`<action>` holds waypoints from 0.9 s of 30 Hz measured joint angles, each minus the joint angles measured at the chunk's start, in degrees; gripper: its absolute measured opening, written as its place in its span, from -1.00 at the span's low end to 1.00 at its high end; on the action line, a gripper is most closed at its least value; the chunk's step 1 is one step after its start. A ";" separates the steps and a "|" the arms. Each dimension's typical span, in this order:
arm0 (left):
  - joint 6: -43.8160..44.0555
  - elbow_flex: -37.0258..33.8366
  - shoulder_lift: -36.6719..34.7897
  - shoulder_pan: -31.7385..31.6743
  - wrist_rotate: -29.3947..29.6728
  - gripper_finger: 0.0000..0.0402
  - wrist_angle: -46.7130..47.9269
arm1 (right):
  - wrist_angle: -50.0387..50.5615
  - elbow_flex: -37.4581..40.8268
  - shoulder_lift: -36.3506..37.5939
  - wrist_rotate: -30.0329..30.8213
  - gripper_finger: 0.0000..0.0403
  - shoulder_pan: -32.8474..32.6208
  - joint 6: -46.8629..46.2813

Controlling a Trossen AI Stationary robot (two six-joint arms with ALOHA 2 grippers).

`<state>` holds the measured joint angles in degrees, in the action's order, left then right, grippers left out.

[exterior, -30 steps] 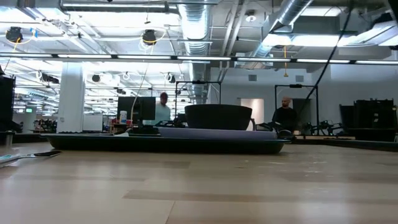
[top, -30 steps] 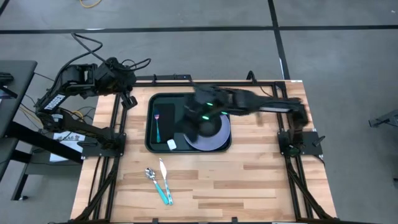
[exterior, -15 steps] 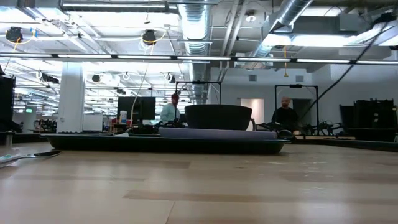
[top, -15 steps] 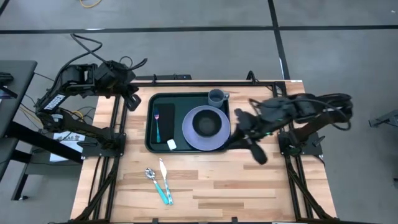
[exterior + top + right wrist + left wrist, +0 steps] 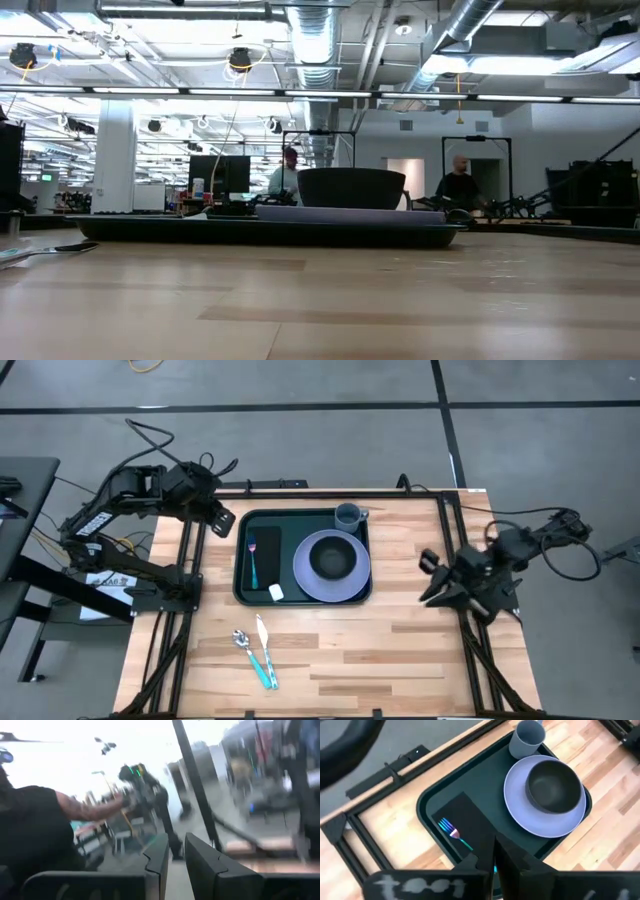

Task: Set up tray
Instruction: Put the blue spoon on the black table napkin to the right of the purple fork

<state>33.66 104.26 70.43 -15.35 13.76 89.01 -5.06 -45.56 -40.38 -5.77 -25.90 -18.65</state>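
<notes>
The fork [image 5: 253, 565] is lying flat on the black napkin, so the robot's left gripper should keep going toward the spoon until its fingers can open above the spoon's handle [image 5: 260, 670].
The dark green tray [image 5: 242, 582] lies on the table's far half and shows in the low view as a long dark rim [image 5: 260, 233]. On it rest a black napkin [image 5: 266, 548] with a fork [image 5: 253, 556], a purple plate [image 5: 331, 585] bearing a dark bowl [image 5: 331, 560], and a grey cup [image 5: 348, 515]. My left gripper [image 5: 221, 521] hovers shut just off the tray's far-left corner, looking down on the tray [image 5: 470, 785]. My right gripper [image 5: 432, 579] hangs by the table's right edge, fingers close together [image 5: 176, 842], touching nothing.
A spoon and a knife [image 5: 256, 651] lie side by side on the bare wood near the front edge, left of centre. A small white piece [image 5: 276, 592] sits in the tray's near part. People stand in the room beyond the table [image 5: 458, 186]. Bare wood spreads right of the tray.
My right arm has drawn back from over the plate and bowl toward the table's right edge and tipped up, so its wrist view now faces the room. The bowl stays on the plate. My left gripper has edged a little toward the tray.
</notes>
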 joint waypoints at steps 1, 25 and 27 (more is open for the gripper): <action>0.74 -0.71 -0.01 0.09 0.01 -1.00 -0.43 | -2.80 2.19 1.66 0.14 -0.72 -0.26 1.66; 35.05 -31.67 -0.05 16.49 -11.63 -1.00 -13.14 | 5.38 20.63 31.13 1.78 -0.72 -0.65 -1.53; 42.93 -35.26 -0.03 19.66 -12.95 -1.00 -15.37 | 6.66 20.63 32.04 2.46 -0.72 -0.65 -2.64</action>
<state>76.59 69.00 70.40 4.31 0.81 73.64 1.61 -24.93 -8.35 -3.31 -26.55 -21.28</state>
